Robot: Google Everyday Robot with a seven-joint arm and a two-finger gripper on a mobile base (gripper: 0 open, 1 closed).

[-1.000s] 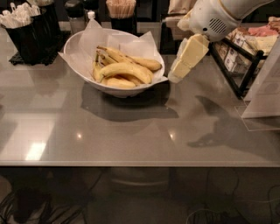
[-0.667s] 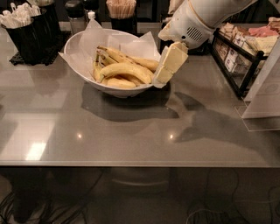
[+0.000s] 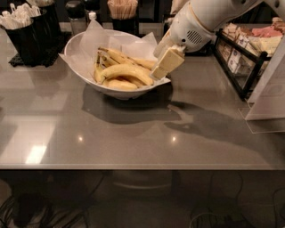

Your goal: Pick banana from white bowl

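Observation:
Next, I open, move farther in and close around the banana's near end before lifting, as my gripper hangs over the white bowl's rim, just beside the banana.
The white bowl, lined with crinkled white paper, sits at the back left of the grey counter and holds several bananas. The banana, long, curved and yellow, lies on top across the front of the pile, with brown-speckled bananas behind it and another one under it. My gripper, cream-coloured on a white arm reaching in from the upper right, hangs over the bowl's right rim. Its tip is right beside the banana's right end. I cannot tell whether it touches the banana.
Black cutlery holders stand at the back left. A holder of wooden sticks and dark shakers stand behind the bowl. A black wire rack of packets and a clear sign stand are at the right.
My gripper has moved left and slightly down, from beside the bowl's right side to over its right rim next to the banana. The bananas have not moved.

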